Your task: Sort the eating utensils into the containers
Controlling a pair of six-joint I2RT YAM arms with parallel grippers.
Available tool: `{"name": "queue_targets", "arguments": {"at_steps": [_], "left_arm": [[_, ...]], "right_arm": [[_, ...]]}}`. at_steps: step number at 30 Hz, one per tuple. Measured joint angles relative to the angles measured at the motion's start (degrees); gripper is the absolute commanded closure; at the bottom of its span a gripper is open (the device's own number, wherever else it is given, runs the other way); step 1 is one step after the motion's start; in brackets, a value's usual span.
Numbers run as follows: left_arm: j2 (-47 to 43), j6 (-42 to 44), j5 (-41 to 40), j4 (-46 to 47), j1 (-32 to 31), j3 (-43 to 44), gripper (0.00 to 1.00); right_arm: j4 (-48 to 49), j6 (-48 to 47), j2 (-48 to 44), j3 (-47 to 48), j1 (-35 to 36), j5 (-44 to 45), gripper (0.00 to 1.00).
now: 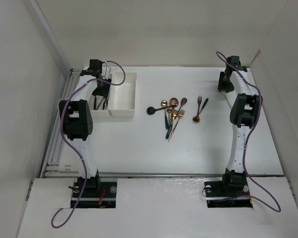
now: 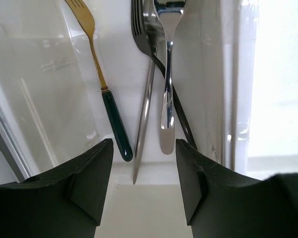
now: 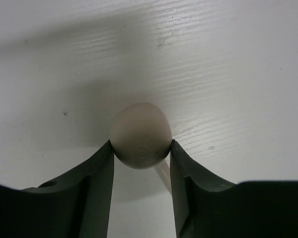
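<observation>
My right gripper is holding the pale rounded piece (image 3: 141, 136) far from the trays, so it should hold out the pale stem (image 3: 163, 174) to my left gripper for the empty tray.
My left gripper (image 2: 144, 188) is open and empty. It hangs over the near end of the left white tray (image 1: 101, 113). In that tray lie a gold fork with a dark teal handle (image 2: 109, 106), a silver fork (image 2: 145, 114), a silver spoon (image 2: 167, 74) and a black handle (image 2: 181, 119). The right tray (image 1: 124, 95) adjoins it. Several copper, teal and black utensils (image 1: 173, 115) lie loose mid-table, with a gold fork (image 1: 200, 103) to their right. My right gripper (image 3: 141, 144), at the far right of the table (image 1: 223, 82), is shut on a pale rounded piece (image 3: 140, 131) with a pale stem.
The tray's clear-white walls (image 2: 49, 64) rise on both sides of my left fingers. A metal rail (image 1: 57, 144) runs along the table's left edge. White enclosure walls stand on the left, back and right.
</observation>
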Motion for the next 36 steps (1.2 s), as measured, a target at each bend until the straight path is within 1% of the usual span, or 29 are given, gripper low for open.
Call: {"name": "queue_targets", "arguments": {"at_steps": [2,5,8,9,10,11,12,14,16,18,19,20,22,24,26,30,31,32,34,36], "left_arm": [[0.0,0.1,0.0,-0.8,0.0,1.2,0.49],[-0.2,0.3,0.3,-1.6,0.0,3.6,0.44],[-1.5,1.9,2.4,-2.1,-0.1,5.9,0.37],[-2.4,2.6,3.6,-2.4,-0.1,6.6,0.33],[-3.7,3.9,5.2,-2.6,-0.3,7.1,0.27],[-5.2,5.2,6.9,-2.8,-0.6,7.5,0.23],[-6.6,6.6,8.6,-2.9,-1.0,7.8,0.18],[-10.9,9.0,13.6,-2.7,-2.7,7.9,0.12],[-14.8,10.6,20.4,-3.3,-5.1,9.3,0.09],[-17.0,11.0,28.0,-3.6,-7.7,12.7,0.07],[-18.1,11.0,33.7,-3.3,-9.6,14.3,0.07],[-18.4,10.9,35.2,-3.2,-10.1,14.6,0.07],[-19.3,9.7,41.8,-2.5,-12.1,14.7,0.07],[-19.2,7.5,46.0,-1.6,-13.5,14.4,0.1],[-18.8,5.2,48.2,-0.2,-14.2,13.1,0.13],[-17.4,0.2,48.3,2.5,-14.3,9.5,0.32],[-17.1,-0.5,48.1,3.0,-14.2,8.7,0.43],[-16.9,-1.5,47.9,3.4,-14.1,7.8,0.48],[-16.7,-2.4,47.3,4.0,-13.9,5.9,0.56],[-16.6,-3.1,46.7,4.2,-13.7,5.0,0.58]], "right_arm": [[0.1,0.2,0.0,0.0,0.0,0.1,1.0],[0.7,0.8,-0.7,-1.0,0.0,0.6,1.0],[0.9,2.2,-3.5,-3.6,0.0,0.1,1.0],[1.0,3.0,-5.2,-4.3,0.0,-0.8,1.0],[1.4,4.3,-7.3,-5.4,0.1,-1.8,1.0],[2.5,6.0,-10.4,-7.2,0.2,-3.3,1.0],[4.4,7.8,-14.2,-9.7,0.5,-4.8,1.0],[9.1,12.7,-22.8,-15.0,1.7,-8.0,1.0],[16.2,18.0,-32.4,-20.5,5.2,-10.6,1.0],[24.4,23.6,-40.0,-23.9,11.7,-13.1,1.0],[28.5,26.2,-42.1,-24.4,15.8,-14.6,1.0],[32.4,28.4,-43.3,-24.3,19.7,-16.3,1.0],[39.0,33.7,-43.0,-23.6,27.8,-20.8,1.0],[43.2,38.1,-40.6,-23.1,33.0,-24.3,1.0],[45.2,41.9,-37.4,-23.1,35.8,-26.9,1.0],[44.9,46.8,-32.0,-23.3,36.9,-28.6,1.0],[44.5,47.8,-31.5,-23.4,36.8,-28.5,1.0],[44.3,48.8,-31.3,-23.5,36.8,-28.6,1.0],[45.0,50.4,-31.5,-23.5,36.7,-28.6,1.0],[46.2,51.9,-32.0,-23.6,36.7,-28.6,1.0]]}}
